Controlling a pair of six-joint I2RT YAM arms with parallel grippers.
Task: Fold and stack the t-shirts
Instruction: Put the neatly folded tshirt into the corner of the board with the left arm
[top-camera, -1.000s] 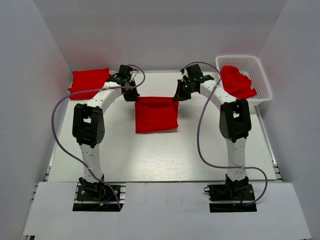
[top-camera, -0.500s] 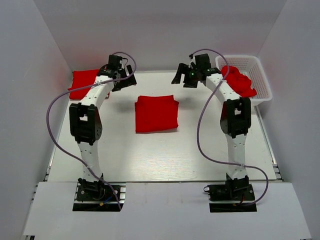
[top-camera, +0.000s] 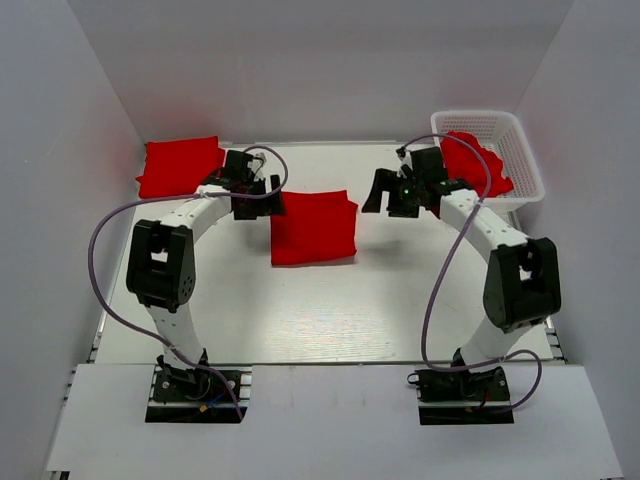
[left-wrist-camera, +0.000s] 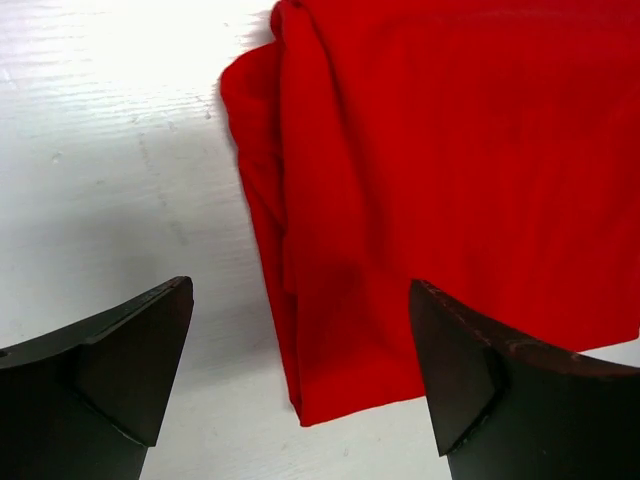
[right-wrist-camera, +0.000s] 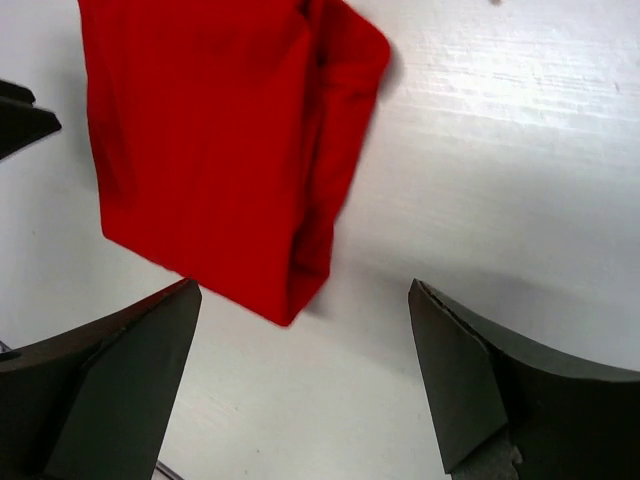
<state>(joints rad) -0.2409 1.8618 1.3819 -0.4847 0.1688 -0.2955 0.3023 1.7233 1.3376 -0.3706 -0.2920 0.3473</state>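
The t-shirt at the back (top-camera: 178, 167) is far from my right gripper, so only my left gripper should grab the folded t-shirt in the middle (top-camera: 312, 229) and stack it there.
A folded red t-shirt (top-camera: 313, 227) lies flat in the middle of the white table (top-camera: 300, 310). My left gripper (top-camera: 257, 201) hovers open at the shirt's far left corner; in the left wrist view the folded t-shirt (left-wrist-camera: 450, 160) has its near left corner between the left gripper's (left-wrist-camera: 300, 290) spread fingers. My right gripper (top-camera: 390, 192) stands open, just right of the shirt's far right corner. In the right wrist view the folded t-shirt (right-wrist-camera: 210, 140) lies ahead, and the right gripper (right-wrist-camera: 305, 290) holds nothing. A second folded t-shirt (top-camera: 180, 165) lies at the back left.
A white lattice basket (top-camera: 528, 165) stands at the back right with crumpled red t-shirts (top-camera: 475, 163) in it. White walls close in the table on three sides. Purple cables loop over both arms.
Both grippers were shut on the shirt's far edge, then opened and let go. They moved toward the back, then came forward again; the left is at the far left corner, the right off to the right.
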